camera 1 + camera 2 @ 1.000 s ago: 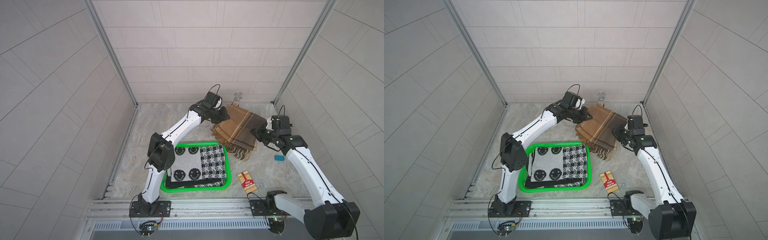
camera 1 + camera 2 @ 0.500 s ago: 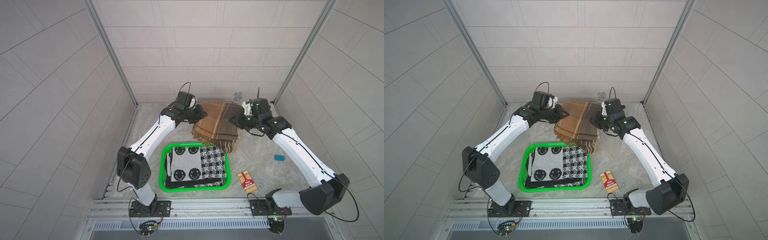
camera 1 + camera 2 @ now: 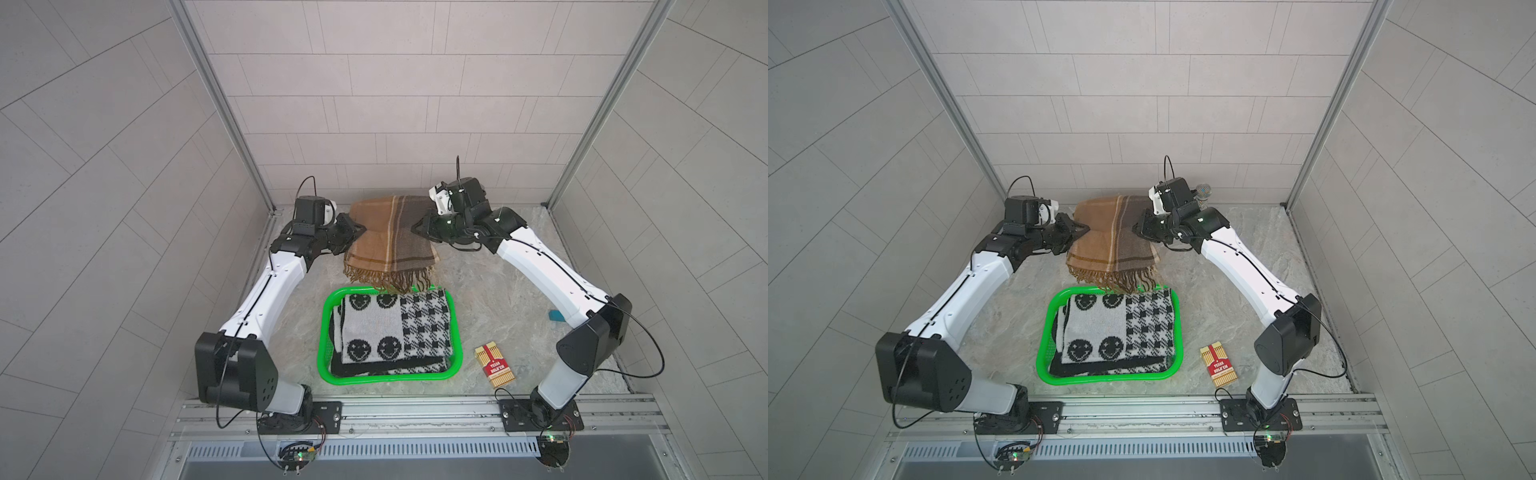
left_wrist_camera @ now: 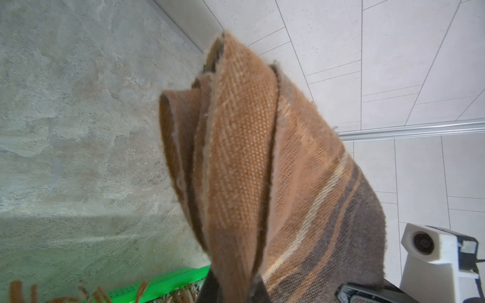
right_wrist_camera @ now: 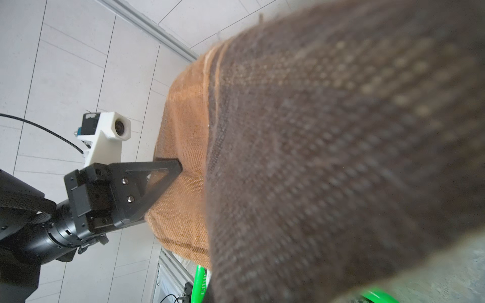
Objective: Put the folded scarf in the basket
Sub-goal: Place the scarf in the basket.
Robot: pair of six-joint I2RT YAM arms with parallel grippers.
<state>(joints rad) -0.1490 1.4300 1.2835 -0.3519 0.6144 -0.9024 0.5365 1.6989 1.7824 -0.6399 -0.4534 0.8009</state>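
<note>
My left gripper should keep carrying the brown scarf over until it rests on the smiley scarf, as it hangs flat and in line with the green basket.
The folded scarf is brown plaid with a fringe, and it hangs in the air just behind the green basket. Its fringe dangles over the basket's far rim. My left gripper is shut on the scarf's left edge. My right gripper is shut on its right edge. In the left wrist view the scarf fills the middle, with the basket below it. In the right wrist view the scarf hides my right jaws.
A folded black-and-white smiley scarf lies in the basket and fills it. A red card box lies to the right of the basket. A small blue item sits by the right arm. A microphone stands by the back wall.
Both arms have carried the brown scarf from the back right toward the middle, up off the table. It now hangs behind the basket.
</note>
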